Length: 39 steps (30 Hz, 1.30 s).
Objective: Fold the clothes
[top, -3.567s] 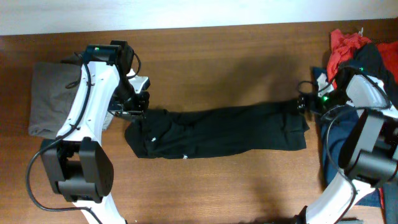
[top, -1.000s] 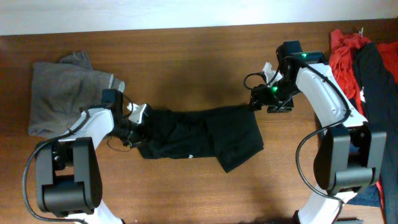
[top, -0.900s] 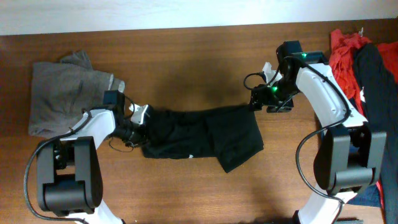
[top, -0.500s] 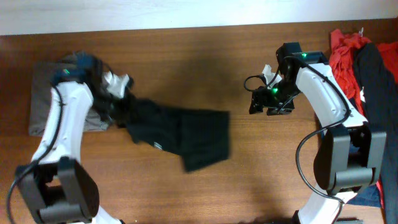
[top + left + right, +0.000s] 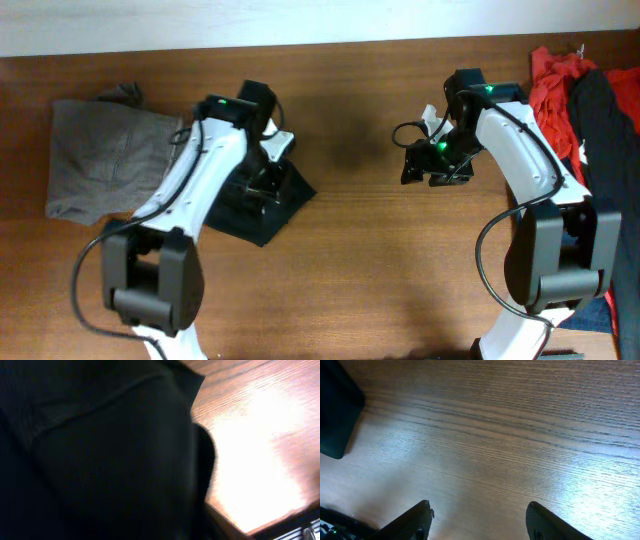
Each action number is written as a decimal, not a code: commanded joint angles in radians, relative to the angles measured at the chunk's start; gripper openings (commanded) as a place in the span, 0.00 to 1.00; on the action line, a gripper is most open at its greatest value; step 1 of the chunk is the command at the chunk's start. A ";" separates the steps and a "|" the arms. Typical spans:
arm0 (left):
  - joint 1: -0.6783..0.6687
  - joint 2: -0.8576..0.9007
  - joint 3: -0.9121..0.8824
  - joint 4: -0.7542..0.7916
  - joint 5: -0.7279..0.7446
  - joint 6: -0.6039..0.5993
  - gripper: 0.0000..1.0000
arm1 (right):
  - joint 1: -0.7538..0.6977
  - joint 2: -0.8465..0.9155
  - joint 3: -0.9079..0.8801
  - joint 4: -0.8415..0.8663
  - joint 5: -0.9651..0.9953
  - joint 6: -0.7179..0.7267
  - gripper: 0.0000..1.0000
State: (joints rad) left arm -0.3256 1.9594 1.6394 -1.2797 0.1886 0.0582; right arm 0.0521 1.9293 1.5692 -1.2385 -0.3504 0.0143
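Observation:
The black shorts [image 5: 258, 216] lie bunched under the robot's left gripper, so that gripper should open and lift clear before the right gripper comes to the shorts' side [image 5: 299, 193] facing it.
The black shorts lie bunched into a compact folded heap left of the table's middle. My left gripper [image 5: 266, 180] is down on their upper right part. In the left wrist view black fabric [image 5: 100, 460] fills about the left two thirds of the frame and hides most of the fingers, with bare wood at the right. My right gripper [image 5: 413, 171] hovers over bare wood well to the right of the shorts, open and empty [image 5: 479, 512]. A corner of the black shorts [image 5: 335, 415] shows at the left of the right wrist view.
A grey garment [image 5: 100, 155] lies flat at the far left. A pile of red [image 5: 555, 70] and black [image 5: 600, 110] clothes sits at the right edge, with navy fabric [image 5: 598, 315] lower down. Bare wooden table [image 5: 400, 280] lies between the arms.
My left arm has swung right, carrying the shorts' left end over, so the shorts are now a smaller heap left of the middle. The right arm has moved left and risen.

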 commanded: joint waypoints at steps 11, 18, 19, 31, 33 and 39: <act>0.058 0.002 0.346 -0.212 -0.103 -0.028 0.52 | 0.001 -0.014 0.014 -0.004 -0.013 -0.010 0.65; 0.073 0.072 0.159 -0.083 -0.075 -0.027 0.00 | 0.001 -0.014 0.014 -0.004 -0.013 -0.010 0.66; 0.072 0.091 0.084 -0.050 -0.065 -0.027 0.00 | 0.001 -0.014 0.013 -0.004 -0.013 -0.010 0.66; 0.090 0.157 0.042 0.026 0.234 0.000 0.02 | 0.001 -0.014 0.013 0.026 -0.278 -0.141 0.66; 0.117 0.157 0.232 -0.115 0.233 0.024 0.15 | 0.006 -0.014 0.013 0.042 -0.443 -0.202 0.66; 0.199 0.157 0.568 -0.296 0.115 0.045 0.58 | 0.151 -0.014 0.013 0.156 -0.526 -0.201 0.63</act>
State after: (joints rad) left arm -0.1696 2.1300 2.1090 -1.5322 0.3866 0.0788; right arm 0.1070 1.9293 1.5692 -1.1236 -0.7715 -0.1535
